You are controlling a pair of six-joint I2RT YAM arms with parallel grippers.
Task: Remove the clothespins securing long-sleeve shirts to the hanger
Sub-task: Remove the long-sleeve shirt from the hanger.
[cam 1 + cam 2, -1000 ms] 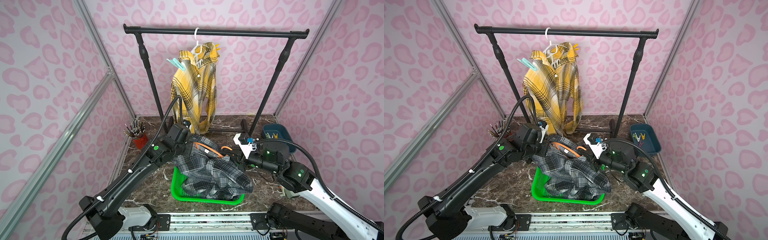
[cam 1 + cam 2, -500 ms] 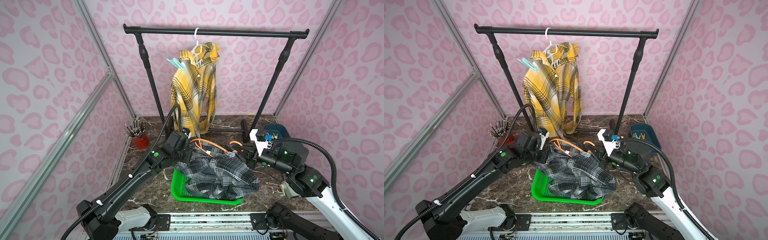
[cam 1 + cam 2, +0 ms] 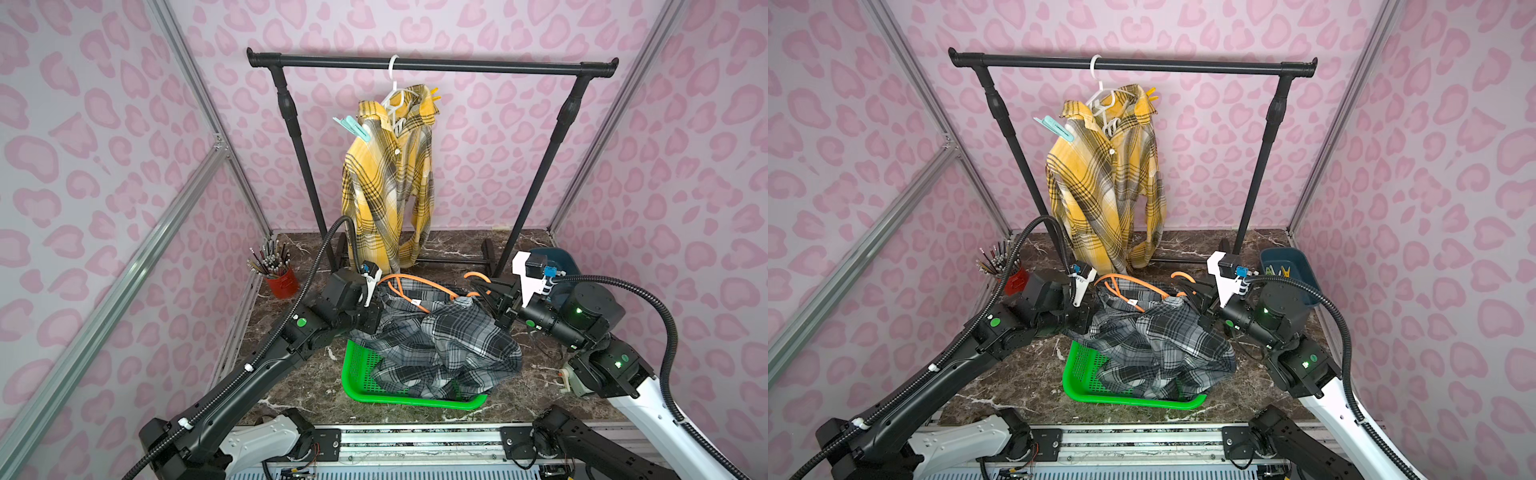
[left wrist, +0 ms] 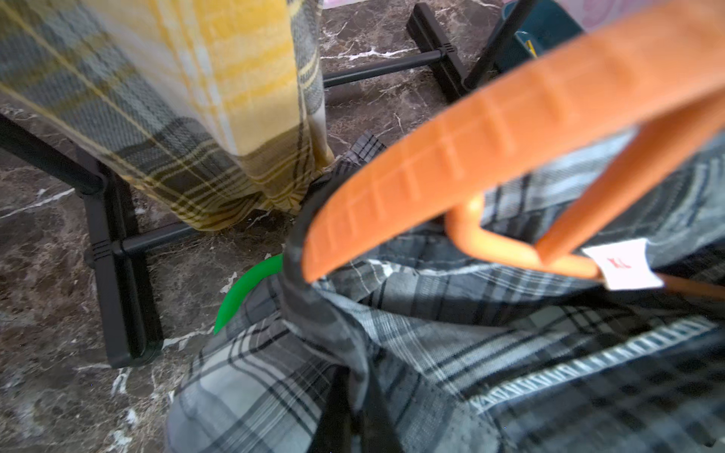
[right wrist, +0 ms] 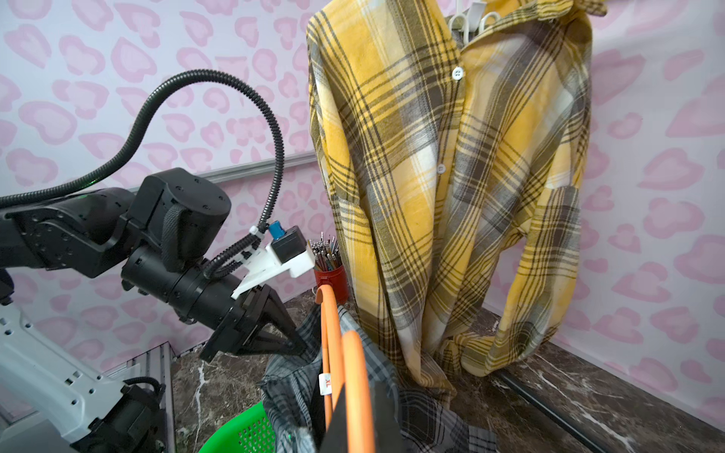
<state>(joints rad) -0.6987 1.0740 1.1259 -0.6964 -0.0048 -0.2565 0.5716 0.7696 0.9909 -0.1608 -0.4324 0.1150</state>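
Note:
The orange hanger's end (image 3: 383,279) is at the grey shirt's neck, so the robot's left gripper should pull the shirt toward the basket (image 3: 362,372) while its right gripper lifts the hanger.
A yellow plaid shirt (image 3: 386,183) hangs on a white hanger (image 3: 395,89) from the black rail. A mint-teal clothespin (image 3: 351,126) clips its shoulder and a yellow clothespin (image 3: 434,93) its collar. The black, grey and white shirt (image 3: 449,345) drapes over a green basket (image 3: 361,374), with an orange hanger (image 3: 415,286) partly out of its neck. My left gripper (image 3: 374,316) is shut on a fold of this grey shirt (image 4: 510,353). My right gripper (image 3: 478,286) is shut on the orange hanger (image 5: 355,384), above the basket.
A red cup of pencils (image 3: 282,282) stands at the left wall. A blue bin (image 3: 1287,270) holding loose clothespins sits behind my right arm. The rack's black feet (image 4: 117,294) and floor bar lie just behind the basket.
My right gripper has pulled back to the right and upward with the orange hanger. The grey shirt is stretched wider between the two grippers. My left gripper has shifted slightly down and to the front.

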